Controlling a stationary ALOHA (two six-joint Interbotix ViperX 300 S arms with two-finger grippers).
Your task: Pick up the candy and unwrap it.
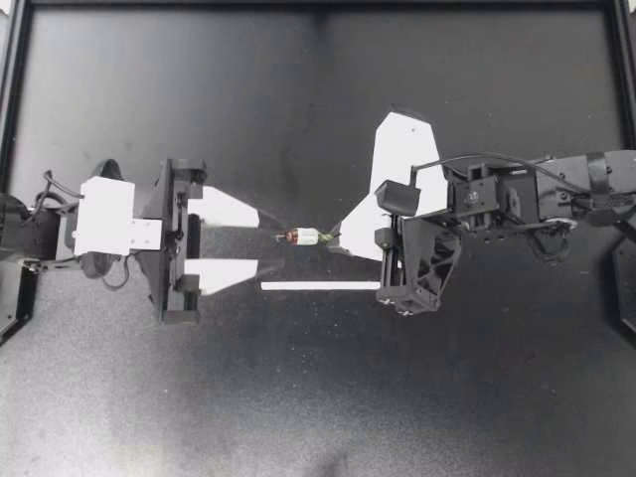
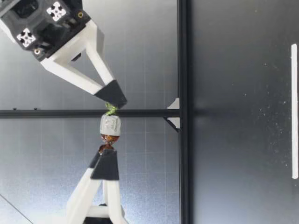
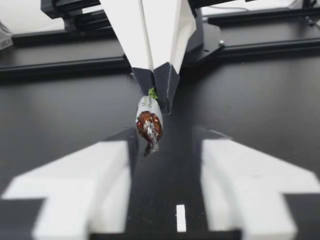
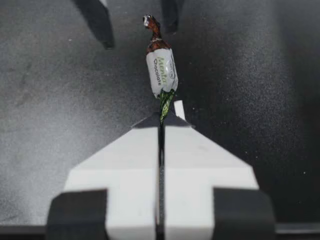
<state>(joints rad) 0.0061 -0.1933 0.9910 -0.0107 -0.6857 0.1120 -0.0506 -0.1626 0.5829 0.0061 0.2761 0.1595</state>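
Observation:
My gripper will make the wrapper's brown end spread out when I pull, and the wrapper (image 3: 148, 106) will stay on, because the brown twist is bunched into a short, crinkled tail (image 3: 151, 144).
A small candy (image 1: 304, 237) in a white wrapper with one green and one brown twisted end hangs in the air above the table. My right gripper (image 1: 336, 237) is shut on the green twist, seen close in the right wrist view (image 4: 161, 120) with the candy (image 4: 161, 70) sticking out ahead. My left gripper (image 1: 258, 239) faces it, open, fingers well apart. In the left wrist view the candy (image 3: 148, 117) has its brown end pointing between the wide white fingers (image 3: 85, 175). In the low view the candy (image 2: 110, 125) sits between both grippers' tips, well above the table.
A thin white strip (image 1: 320, 286) lies on the black table below the right gripper, also in the low view as a white strip (image 2: 294, 111). The table's raised black frame (image 1: 318, 5) runs along the far edge and sides.

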